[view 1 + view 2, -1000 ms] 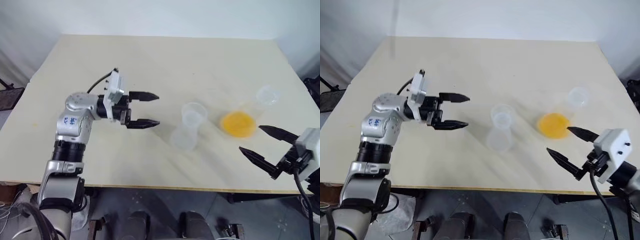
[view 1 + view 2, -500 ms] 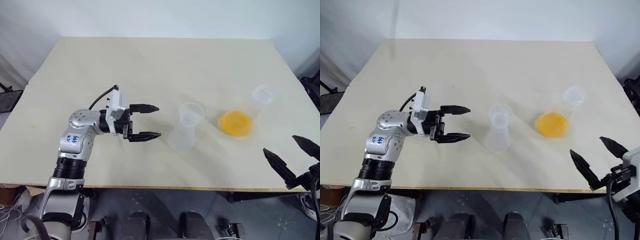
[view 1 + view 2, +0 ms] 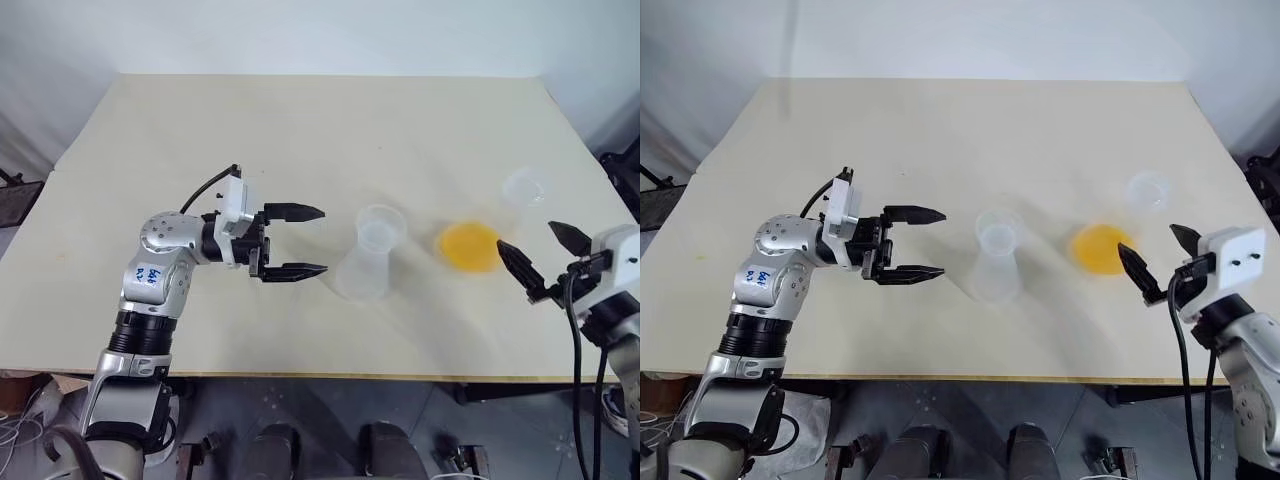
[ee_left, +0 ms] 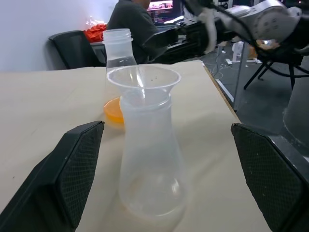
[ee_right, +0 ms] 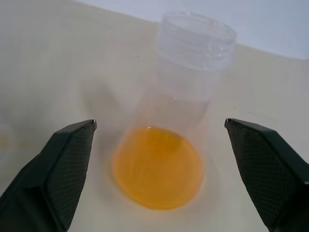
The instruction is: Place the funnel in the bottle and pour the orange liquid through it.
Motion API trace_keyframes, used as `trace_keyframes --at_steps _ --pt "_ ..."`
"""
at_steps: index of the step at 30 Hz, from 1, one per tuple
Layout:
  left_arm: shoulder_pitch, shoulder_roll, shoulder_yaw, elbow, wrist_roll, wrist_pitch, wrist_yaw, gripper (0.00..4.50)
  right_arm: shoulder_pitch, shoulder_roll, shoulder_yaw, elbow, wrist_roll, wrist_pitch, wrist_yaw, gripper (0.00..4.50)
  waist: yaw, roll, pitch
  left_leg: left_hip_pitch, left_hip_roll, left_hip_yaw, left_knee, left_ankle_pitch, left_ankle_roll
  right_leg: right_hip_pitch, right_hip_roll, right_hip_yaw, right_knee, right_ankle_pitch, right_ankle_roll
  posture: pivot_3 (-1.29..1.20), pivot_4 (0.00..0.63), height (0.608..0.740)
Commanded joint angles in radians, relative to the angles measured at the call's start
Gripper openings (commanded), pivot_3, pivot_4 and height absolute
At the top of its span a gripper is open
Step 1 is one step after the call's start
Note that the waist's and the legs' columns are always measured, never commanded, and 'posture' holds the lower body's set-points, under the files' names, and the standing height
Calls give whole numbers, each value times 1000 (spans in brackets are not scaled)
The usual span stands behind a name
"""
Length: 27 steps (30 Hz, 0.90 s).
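Note:
The clear flask will empty in a narrow stream when I pour, since the orange liquid lies shallow below the flask's open threaded opening.
The cloudy conical bottle stands upright mid-table, and the clear funnel sits in its neck. Open and level, my left gripper is just left of the bottle, which stands between its fingers in the left wrist view without touching them. To the right, the orange liquid lies shallow in a second clear flask with a threaded mouth. My right gripper is open just short of that flask, pointing at it. In the right wrist view the orange liquid lies between the spread fingers.
The pale wooden table runs wide and bare behind both flasks; its front edge passes well in front of my right gripper. Past the table's right end, a seated person and office chairs show in the left wrist view.
My right gripper came from over the table's front right corner and swung in toward the flask with the orange liquid. The left gripper moved a little toward the front edge, and both vessels kept their places.

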State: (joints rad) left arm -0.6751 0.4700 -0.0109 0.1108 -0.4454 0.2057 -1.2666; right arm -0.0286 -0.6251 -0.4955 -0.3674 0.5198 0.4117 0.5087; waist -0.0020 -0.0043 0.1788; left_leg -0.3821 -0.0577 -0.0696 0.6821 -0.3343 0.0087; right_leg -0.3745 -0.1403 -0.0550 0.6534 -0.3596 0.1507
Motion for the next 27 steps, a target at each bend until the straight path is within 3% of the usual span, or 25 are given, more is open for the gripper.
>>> trace_keyframes --at_steps 1,13,27 --pt "24 21 18 -82 -29 23 22 4476 -71 -17 19 60 -27 -47 7 4500 -1 0 0 0 1 0 0 0 0 0 0 0 0 0 0 0 150 740" --pt "81 43 40 -183 -67 80 80 4476 -286 0 106 280 -76 -128 38 4500 -1 0 0 0 0 0 0 0 0 0 0 0 0 0 0 0 150 740" --pt "106 55 50 -215 -74 86 103 4476 -370 11 126 365 -72 -131 42 4500 -2 0 0 0 1 0 0 0 0 0 0 0 -1 0 0 0 150 740"
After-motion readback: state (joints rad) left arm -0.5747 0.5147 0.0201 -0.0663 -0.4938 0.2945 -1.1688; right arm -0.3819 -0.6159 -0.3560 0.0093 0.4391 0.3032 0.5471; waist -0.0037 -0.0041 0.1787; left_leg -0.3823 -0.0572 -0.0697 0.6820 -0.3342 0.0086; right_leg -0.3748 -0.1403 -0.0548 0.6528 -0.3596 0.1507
